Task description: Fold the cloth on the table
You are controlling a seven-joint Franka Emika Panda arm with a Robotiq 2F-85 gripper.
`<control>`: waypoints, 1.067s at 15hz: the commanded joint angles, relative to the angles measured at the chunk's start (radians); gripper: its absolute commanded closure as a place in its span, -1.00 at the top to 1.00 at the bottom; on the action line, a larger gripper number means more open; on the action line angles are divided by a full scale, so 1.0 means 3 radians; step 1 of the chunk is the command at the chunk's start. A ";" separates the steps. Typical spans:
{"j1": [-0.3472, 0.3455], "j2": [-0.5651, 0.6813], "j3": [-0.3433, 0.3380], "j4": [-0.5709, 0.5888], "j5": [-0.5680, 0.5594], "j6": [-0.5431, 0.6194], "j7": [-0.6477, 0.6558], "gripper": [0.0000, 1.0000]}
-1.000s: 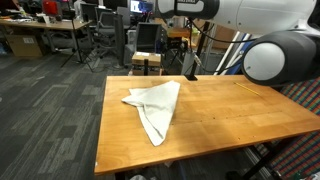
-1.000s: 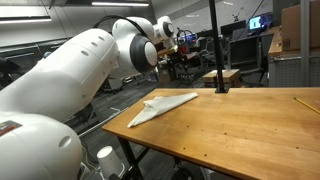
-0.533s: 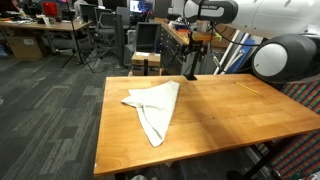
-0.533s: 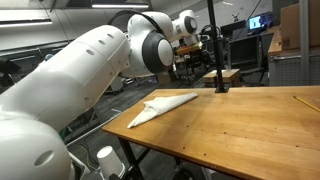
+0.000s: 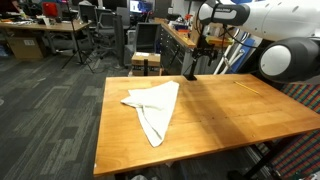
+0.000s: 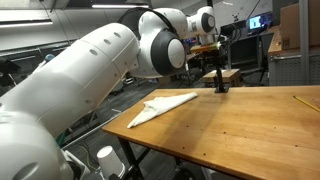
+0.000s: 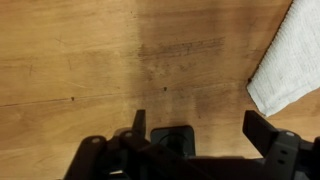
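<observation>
My gripper is hanging next to the black pole [image 6: 220,83], away from the white cloth's nearest corner [image 5: 176,84]. Next, I swing it back over that corner, then go down and pinch the corner.
The white cloth [image 5: 152,105] lies crumpled into a rough triangle on the left half of the wooden table [image 5: 230,115]; it also shows as a flat wedge [image 6: 165,104] near the table's [image 6: 230,130] far corner. My gripper [image 5: 207,42] hangs high above the table's far edge, well to the right of the cloth, and appears beside the black pole [image 6: 213,47]. In the wrist view the gripper [image 7: 200,125] is open with bare wood and the pole's black base far below, and a corner of the cloth [image 7: 295,55] sits at the upper right.
A black pole on a square base [image 5: 189,74] stands at the table's far edge, its base [image 7: 172,138] right under my gripper. A thin yellow stick [image 5: 246,85] lies at the far right. Office desks and chairs [image 5: 95,30] stand behind.
The arm's wrist has swung rightward along the table's far edge, away from the cloth. The cloth has not moved and the jaws stay open.
</observation>
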 commanded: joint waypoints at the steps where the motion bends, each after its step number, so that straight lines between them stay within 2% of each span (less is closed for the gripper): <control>1: 0.0150 -0.0151 -0.0093 -0.0036 -0.0073 -0.0226 0.0085 1.00; 5: 0.0411 -0.0241 -0.0171 -0.0020 -0.0199 -0.0348 0.0182 1.00; 8: 0.0574 -0.0325 -0.0144 -0.0024 -0.0198 -0.0442 0.0302 1.00; 11: 0.0599 -0.0318 -0.0048 0.0013 -0.0108 -0.0276 0.0169 1.00; 16: 0.0554 -0.0168 -0.0066 0.0040 -0.0151 -0.0064 -0.0042 1.00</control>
